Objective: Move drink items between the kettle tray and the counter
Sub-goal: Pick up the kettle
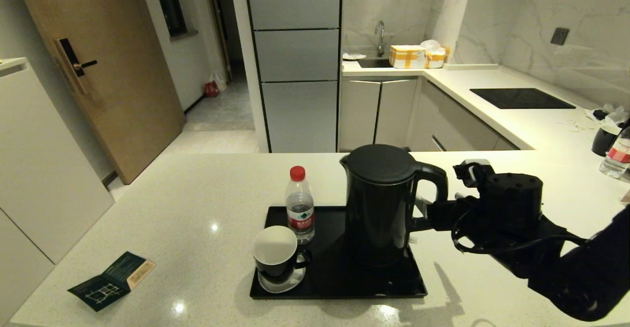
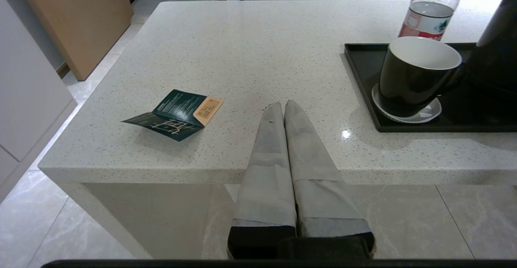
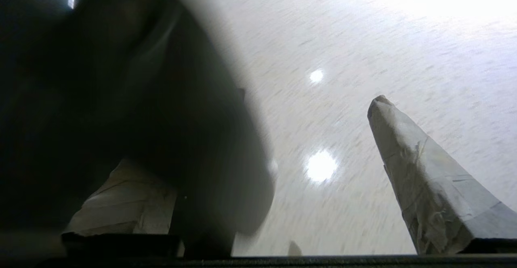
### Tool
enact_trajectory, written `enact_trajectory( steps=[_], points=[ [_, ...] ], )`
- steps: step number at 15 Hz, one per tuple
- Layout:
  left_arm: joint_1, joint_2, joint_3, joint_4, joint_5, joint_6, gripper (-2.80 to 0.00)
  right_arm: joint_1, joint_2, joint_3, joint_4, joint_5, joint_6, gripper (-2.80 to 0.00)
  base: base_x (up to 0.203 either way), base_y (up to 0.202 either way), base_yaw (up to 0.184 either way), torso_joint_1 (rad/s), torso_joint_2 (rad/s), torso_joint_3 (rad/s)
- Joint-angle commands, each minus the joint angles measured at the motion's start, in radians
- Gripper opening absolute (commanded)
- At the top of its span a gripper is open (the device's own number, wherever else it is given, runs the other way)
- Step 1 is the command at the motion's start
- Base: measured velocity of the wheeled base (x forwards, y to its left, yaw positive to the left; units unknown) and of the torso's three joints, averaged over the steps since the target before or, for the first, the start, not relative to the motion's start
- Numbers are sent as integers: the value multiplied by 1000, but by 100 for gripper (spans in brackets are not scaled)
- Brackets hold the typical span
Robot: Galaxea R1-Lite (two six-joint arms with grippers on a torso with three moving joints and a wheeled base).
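Observation:
The robot's right gripper has its open fingers on both sides of the kettle's loop handle (image 1: 438,176), which faces it, so it should keep moving in until the handle's upright (image 1: 441,192) sits deep, and then close.
The tall black kettle (image 1: 379,204) stands on the right half of the glossy black tray (image 1: 339,287), on the speckled counter (image 1: 197,204). On the tray's left half are the red-capped bottle (image 1: 300,209) and, in front of it, the black mug (image 1: 275,253) on a white saucer. My right gripper (image 1: 422,214) is at the kettle's loop handle (image 3: 169,110), open; one finger (image 3: 420,171) stands well apart from the handle, and the other is mostly hidden behind it. My left gripper (image 2: 284,105) is shut and empty over the counter's front edge, left of the mug (image 2: 416,74) and the tray (image 2: 363,64).
A dark green pamphlet (image 1: 112,280) lies at the counter's front left. At the far right stand a second mug (image 1: 604,140) and bottle (image 1: 617,157). A black hob panel (image 1: 521,98) sits on the back counter, and boxes (image 1: 418,56) stand by the sink.

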State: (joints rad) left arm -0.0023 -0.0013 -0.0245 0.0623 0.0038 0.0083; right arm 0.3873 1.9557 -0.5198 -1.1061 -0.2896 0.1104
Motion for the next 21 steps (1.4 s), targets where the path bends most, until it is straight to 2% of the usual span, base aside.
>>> enact_trajectory(
  steps=[1, 6, 9, 11, 12, 13, 21],
  points=[
    [1, 0, 0, 1, 1, -1, -280, -17, 98, -38, -44, -70, -2, 0, 0, 0, 0, 0, 0, 0],
    [-1, 0, 0, 1, 1, 1, -280, -31, 134, -45, -77, -94, -11, 0, 0, 0, 0, 0, 0, 0],
    [-1, 0, 0, 1, 1, 1, -280, -39, 207, -68, -169, -159, -27, 0, 0, 0, 0, 0, 0, 0],
    [1, 0, 0, 1, 1, 0, -280, -39, 207, -74, -190, -161, -34, 0, 0, 0, 0, 0, 0, 0],
    [-1, 0, 0, 1, 1, 1, -280, -39, 206, -71, -192, -161, -34, -260, 0, 0, 0, 0, 0, 0],
    [-1, 0, 0, 1, 1, 1, -280, -39, 199, -68, -196, -158, -34, -280, 0, 0, 0, 0, 0, 0],
    [-1, 0, 0, 1, 1, 1, -280, -39, 170, -70, -185, -151, -34, -280, 0, 0, 0, 0, 0, 0]
  ],
)
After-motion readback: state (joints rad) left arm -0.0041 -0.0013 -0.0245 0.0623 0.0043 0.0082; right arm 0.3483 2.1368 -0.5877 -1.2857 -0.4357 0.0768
